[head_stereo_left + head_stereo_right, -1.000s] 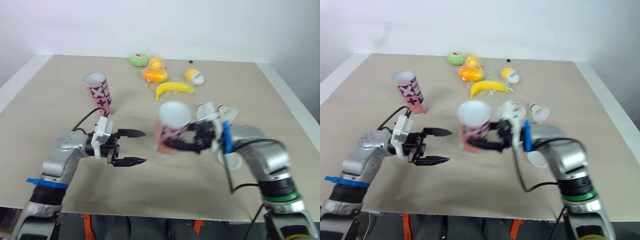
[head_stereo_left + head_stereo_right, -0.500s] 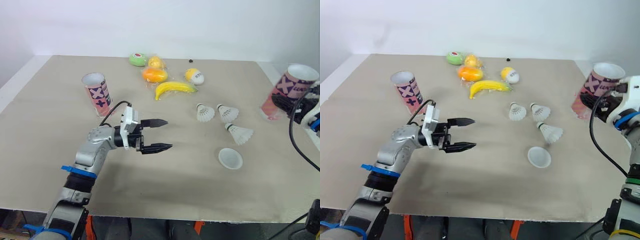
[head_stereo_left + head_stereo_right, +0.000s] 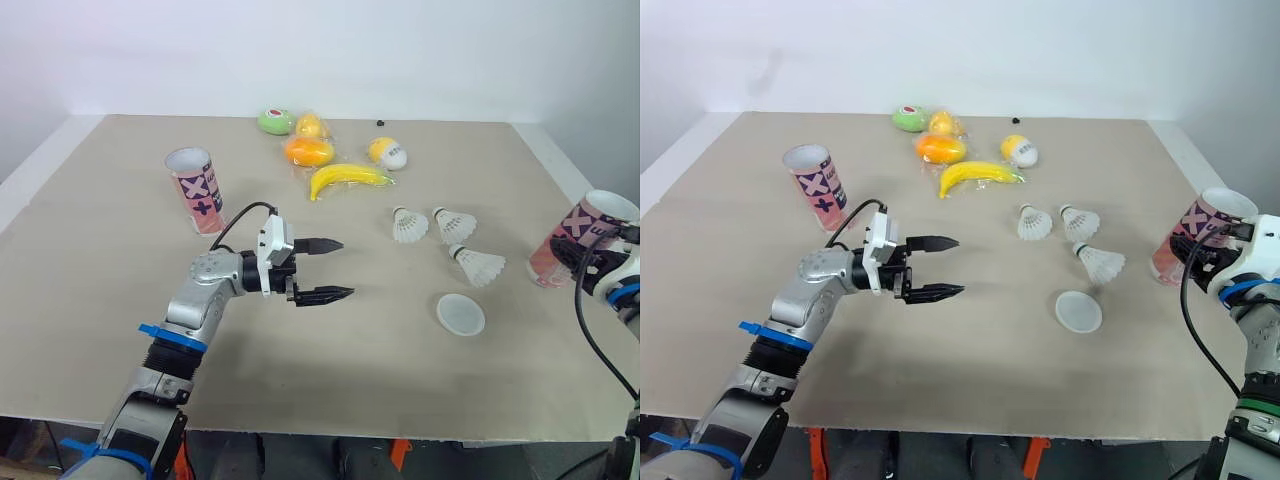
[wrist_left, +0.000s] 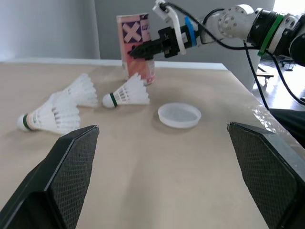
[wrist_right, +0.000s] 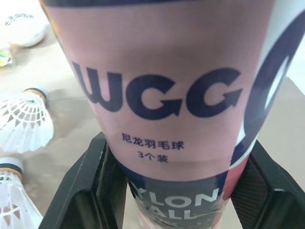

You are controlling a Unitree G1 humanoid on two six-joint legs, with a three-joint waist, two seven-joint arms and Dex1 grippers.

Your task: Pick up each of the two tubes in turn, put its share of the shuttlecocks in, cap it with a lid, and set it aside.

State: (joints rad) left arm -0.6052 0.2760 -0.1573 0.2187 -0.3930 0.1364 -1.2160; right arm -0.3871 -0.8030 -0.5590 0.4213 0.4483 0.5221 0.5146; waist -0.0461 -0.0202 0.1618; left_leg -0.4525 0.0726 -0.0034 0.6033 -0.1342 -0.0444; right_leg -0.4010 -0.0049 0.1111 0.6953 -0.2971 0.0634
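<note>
The pink tube (image 3: 197, 192) should hold the shuttlecocks nested up near the tube's rim when I fill it for the lid, because the shuttlecocks have hollow, flared skirts (image 3: 484, 268).
A pink tube (image 3: 196, 189) with an open top stands upright at the left of the table. My left gripper (image 3: 345, 267) hovers open and empty mid-table, left of three white shuttlecocks (image 3: 408, 225) (image 3: 455, 224) (image 3: 480, 265) and a white lid (image 3: 460, 314). My right gripper (image 3: 1198, 258) is shut on the second pink tube (image 3: 582, 238), which stands upright near the table's right edge; in the right wrist view the tube (image 5: 176, 95) sits between both fingers (image 5: 86, 186). The left wrist view looks past the shuttlecocks (image 4: 126, 95) and lid (image 4: 179, 115) to that tube (image 4: 137, 47).
Toy fruit lies at the back: a banana (image 3: 350, 178), an orange (image 3: 310, 150), a green piece (image 3: 277, 120), a lemon (image 3: 313, 125) and a yellow-white piece (image 3: 388, 152). The table's right edge (image 3: 590, 225) runs close beside the held tube.
My right arm carried the tube from mid-table out to the right edge, then lowered it. My left gripper reached further right toward the centre, staying open.
</note>
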